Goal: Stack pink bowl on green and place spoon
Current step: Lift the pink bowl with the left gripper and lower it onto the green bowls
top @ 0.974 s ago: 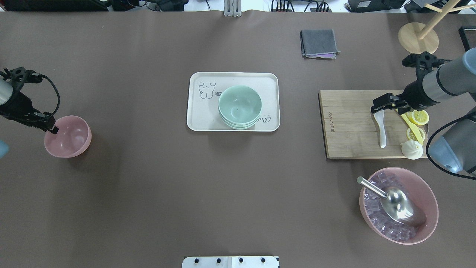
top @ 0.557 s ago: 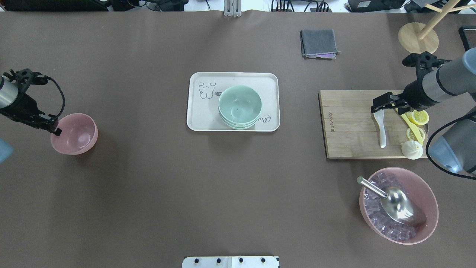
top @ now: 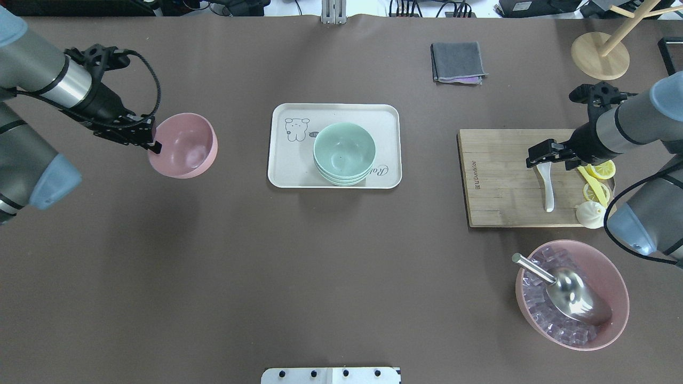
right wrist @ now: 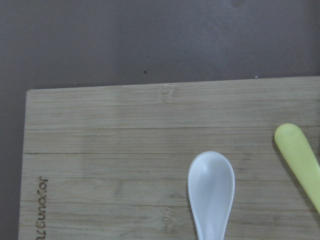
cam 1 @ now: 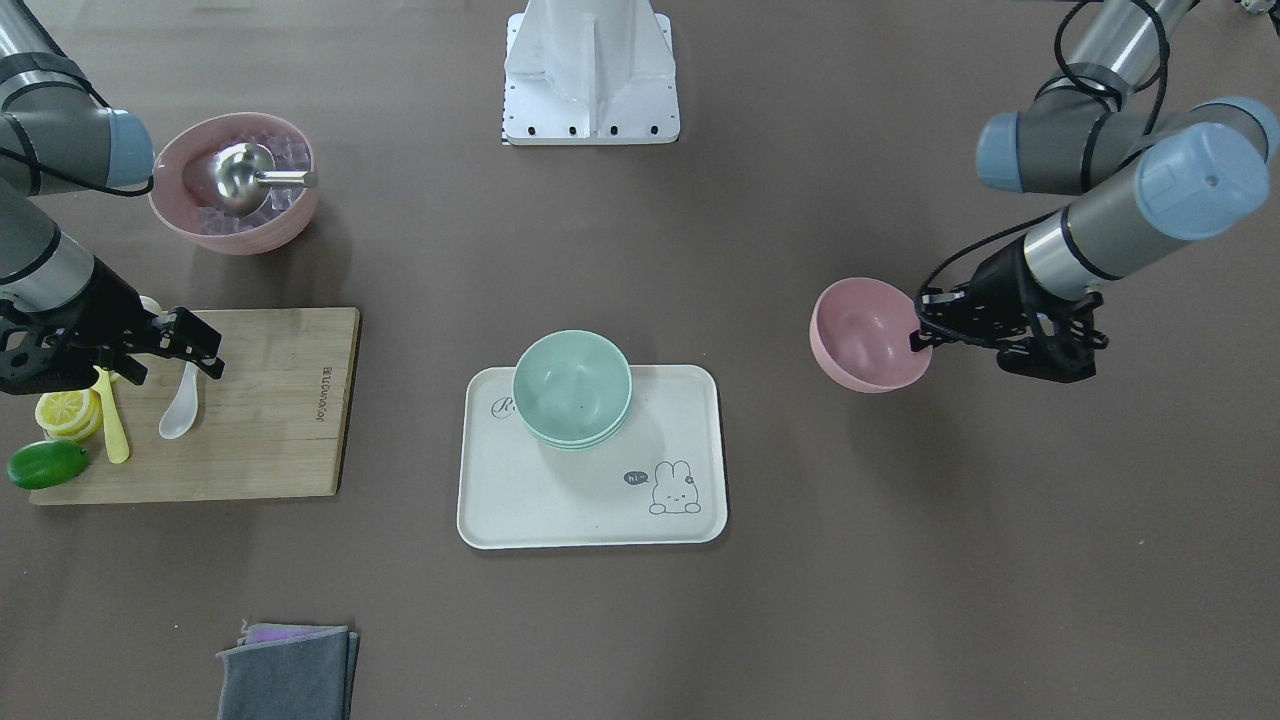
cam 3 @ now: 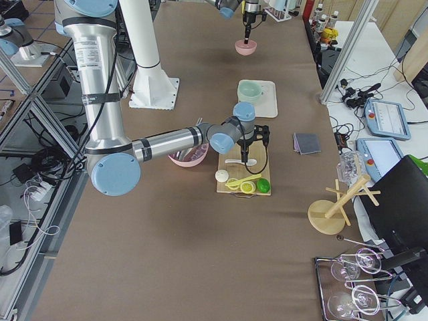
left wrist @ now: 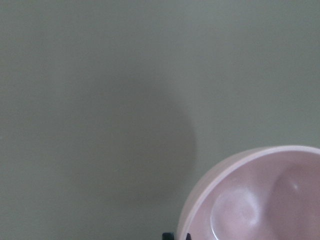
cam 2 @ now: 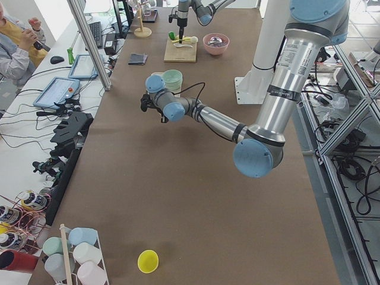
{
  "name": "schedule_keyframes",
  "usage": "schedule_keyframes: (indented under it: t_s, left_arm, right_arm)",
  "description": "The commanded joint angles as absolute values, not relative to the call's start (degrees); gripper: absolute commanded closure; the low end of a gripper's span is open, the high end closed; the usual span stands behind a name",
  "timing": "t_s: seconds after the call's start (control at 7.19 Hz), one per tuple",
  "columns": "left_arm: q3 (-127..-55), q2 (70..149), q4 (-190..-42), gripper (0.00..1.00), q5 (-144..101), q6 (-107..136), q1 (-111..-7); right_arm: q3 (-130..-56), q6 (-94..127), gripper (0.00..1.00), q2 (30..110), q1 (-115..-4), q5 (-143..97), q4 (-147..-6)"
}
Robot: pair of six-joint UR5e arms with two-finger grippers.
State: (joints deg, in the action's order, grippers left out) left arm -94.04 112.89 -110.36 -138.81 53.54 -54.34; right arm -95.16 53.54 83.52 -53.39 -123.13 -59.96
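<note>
My gripper will make the spoon (cam 1: 181, 402) roll onto its side when it grips and lifts the spoon, because the white spoon's rounded bowl end narrows to a slim neck (right wrist: 211, 192).
The pink bowl (top: 184, 145) hangs above the table, left of the white tray (top: 288, 165). My left gripper (top: 153, 144) is shut on its left rim; the bowl also shows in the left wrist view (left wrist: 260, 200) and the front view (cam 1: 865, 335). A stack of green bowls (top: 344, 152) stands on the tray. The white spoon (top: 547, 186) lies on the wooden cutting board (top: 501, 181). My right gripper (top: 540, 156) is open above the spoon's handle; the spoon's bowl end shows in the right wrist view (right wrist: 211, 190).
A yellow spoon (top: 589, 181), lemon slices (top: 600, 169) and a white bun (top: 590, 214) lie on the board's right side. A large pink bowl of ice with a metal scoop (top: 572, 293) stands in front of the board. A grey cloth (top: 458, 62) and a wooden stand (top: 600, 53) sit at the back.
My left gripper has carried the pink bowl up off the table and to the right, towards the tray. My right gripper has shifted slightly over the spoon.
</note>
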Motion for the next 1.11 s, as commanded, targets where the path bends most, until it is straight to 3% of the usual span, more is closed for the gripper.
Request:
schedule_keyframes:
  t_s: [0.0, 0.14, 0.42, 0.97]
  left_arm:
    - [-91.34, 128.93, -101.24, 1.0, -132.16, 65.54, -47.49]
    - [-88.53, 135.81, -95.16, 1.0, -129.92, 65.57, -46.16]
    - [-81.06, 142.18, -95.27, 1.0, -127.81, 65.57, -45.01]
    - [-77.7, 143.17, -98.96, 1.0, -123.48, 66.79, -40.52]
  right_arm:
    - [-94.4, 53.79, 0.02, 83.67, -51.68, -120.76, -60.03]
    - [-94.31, 53.79, 0.03, 83.93, -51.68, -120.94, -60.03]
    - [-94.13, 53.88, 0.03, 83.85, -51.51, -120.5, -60.38]
    - [-93.87, 54.05, 0.03, 83.5, -51.42, -120.59, -60.38]
